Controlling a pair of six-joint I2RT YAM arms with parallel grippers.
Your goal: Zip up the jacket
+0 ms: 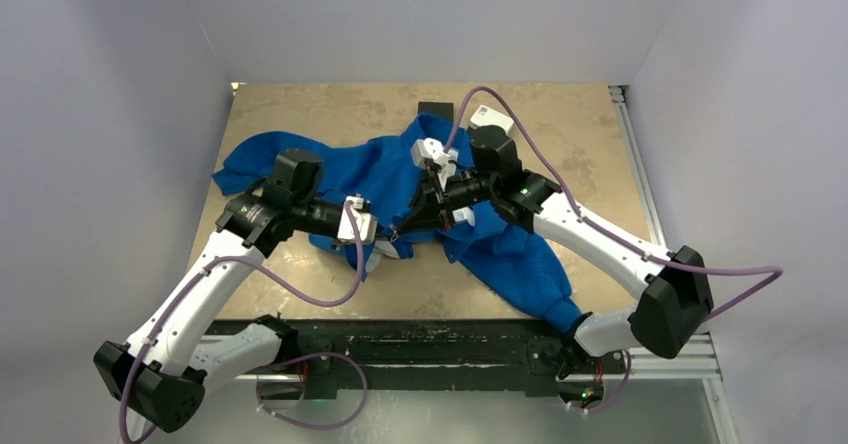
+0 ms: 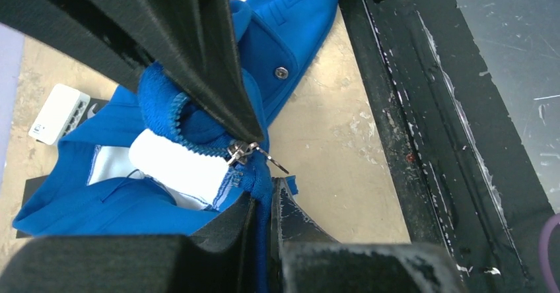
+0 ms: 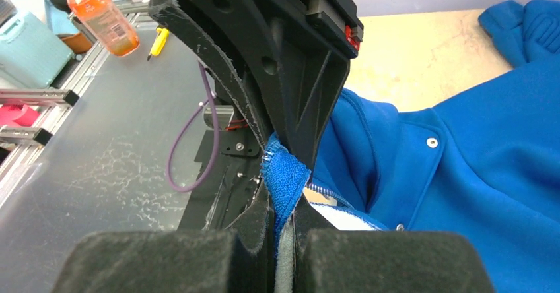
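Observation:
The robot's right gripper is shut on the knit blue hem edge (image 3: 285, 171) beside the zipper slider, so the left gripper should now hold the thin fold (image 2: 261, 189) and let go there.
The royal-blue jacket (image 1: 390, 169) lies spread across the tan table, one sleeve trailing toward the near right edge. Both grippers meet at its front opening near the hem. My left gripper (image 2: 269, 191) is shut on a thin fold of blue fabric just below the silvery zipper slider (image 2: 239, 152), whose pull tab sticks out to the right. White lining (image 2: 178, 167) shows beside the slider. My right gripper (image 3: 284, 204) is shut on the knit blue hem edge (image 3: 285, 177), with zipper teeth (image 3: 330, 194) running off to its right. From above, the left gripper (image 1: 388, 247) and right gripper (image 1: 400, 229) nearly touch.
A white box (image 1: 490, 116) sits at the table's far side behind the jacket. The black base rail (image 1: 440, 344) runs along the near edge. Off the table, an orange bottle (image 3: 102, 16) and a teal container (image 3: 26, 45) stand on a grey surface.

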